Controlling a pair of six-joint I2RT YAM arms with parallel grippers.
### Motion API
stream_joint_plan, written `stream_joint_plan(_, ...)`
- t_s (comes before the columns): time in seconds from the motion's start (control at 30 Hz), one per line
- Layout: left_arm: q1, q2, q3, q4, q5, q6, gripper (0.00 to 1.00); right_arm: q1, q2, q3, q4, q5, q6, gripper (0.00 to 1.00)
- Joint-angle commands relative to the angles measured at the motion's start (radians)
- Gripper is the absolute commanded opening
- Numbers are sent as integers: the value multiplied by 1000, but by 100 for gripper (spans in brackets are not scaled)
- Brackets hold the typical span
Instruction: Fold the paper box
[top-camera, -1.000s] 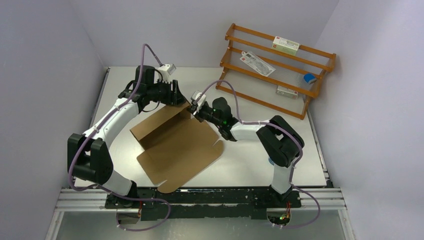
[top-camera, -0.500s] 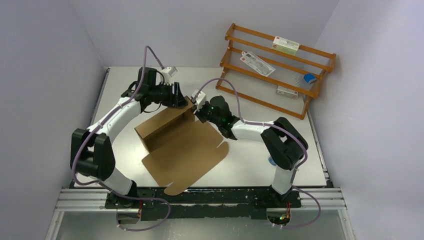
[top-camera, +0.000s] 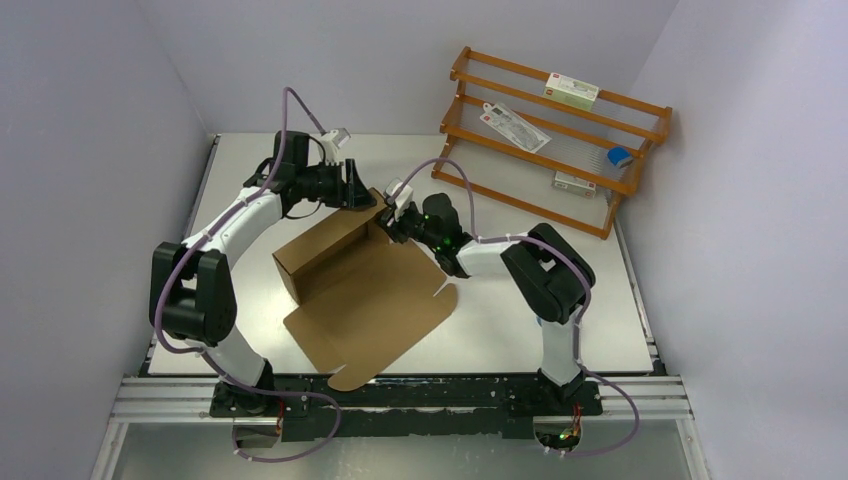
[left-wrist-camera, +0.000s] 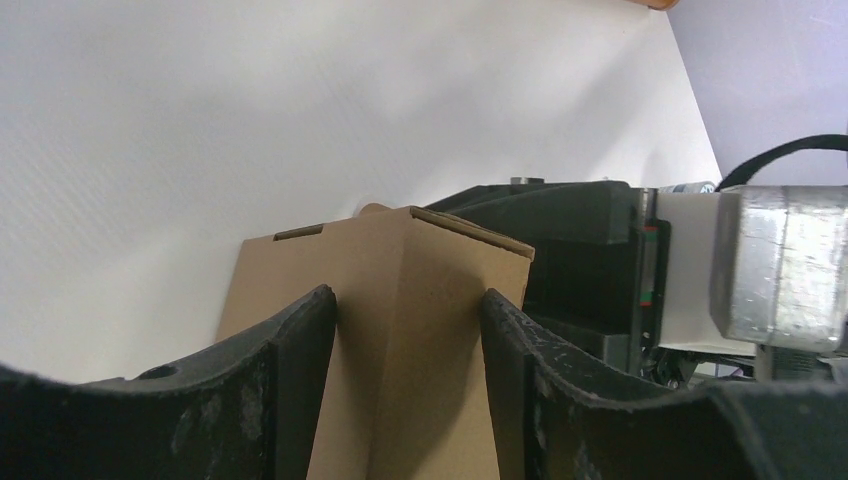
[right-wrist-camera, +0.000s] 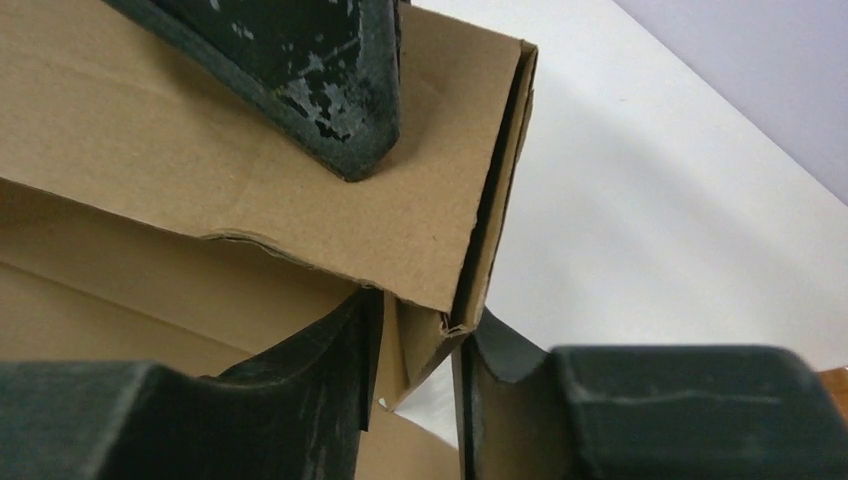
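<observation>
My right gripper needs to close and pinch the side's corner (right-wrist-camera: 452, 316) flush first, because the end flap stands away from the box's raised side with a slit (right-wrist-camera: 494, 190) along their seam.
The paper box (top-camera: 370, 300) is a brown cardboard sheet lying flat on the table, with its far-left wall (top-camera: 325, 245) raised. My left gripper (top-camera: 362, 197) sits at the wall's far top corner. In the left wrist view its jaws (left-wrist-camera: 408, 295) stand part open astride the folded cardboard corner (left-wrist-camera: 400, 260), one finger on each side. My right gripper (top-camera: 388, 225) meets the same corner from the right. In the right wrist view its jaws (right-wrist-camera: 412, 360) stand slightly open around the doubled wall end (right-wrist-camera: 480, 250) and a small tab. The left finger (right-wrist-camera: 330, 90) rests on the wall's face.
A wooden rack (top-camera: 555, 130) leans at the back right and carries white cartons (top-camera: 571, 92) and a small blue item (top-camera: 620, 156). Grey walls close in on both sides. Bare table (top-camera: 500, 330) lies right of the box, under the right arm's elbow.
The right jaws, pinched on the wall end before, have parted. The box slid slightly right and the raised wall stands more squarely. The left gripper stayed on the corner.
</observation>
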Motion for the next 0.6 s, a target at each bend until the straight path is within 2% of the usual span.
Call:
stream_joint_plan(0.0,1,54,-33,-113,-27,34,59,-10,41,36,95,-61,13,36)
stream_joint_plan(0.17,5,53,-37,-109,-4,27,59,-10,70,25,185,-10,31,32)
stream_joint_plan(0.33,5,59,-39,-105,25,21,59,-9,91,20,267,84,55,19)
stream_joint_plan(0.57,7,56,-49,-92,54,9,59,27,96,25,273,262,-6,12)
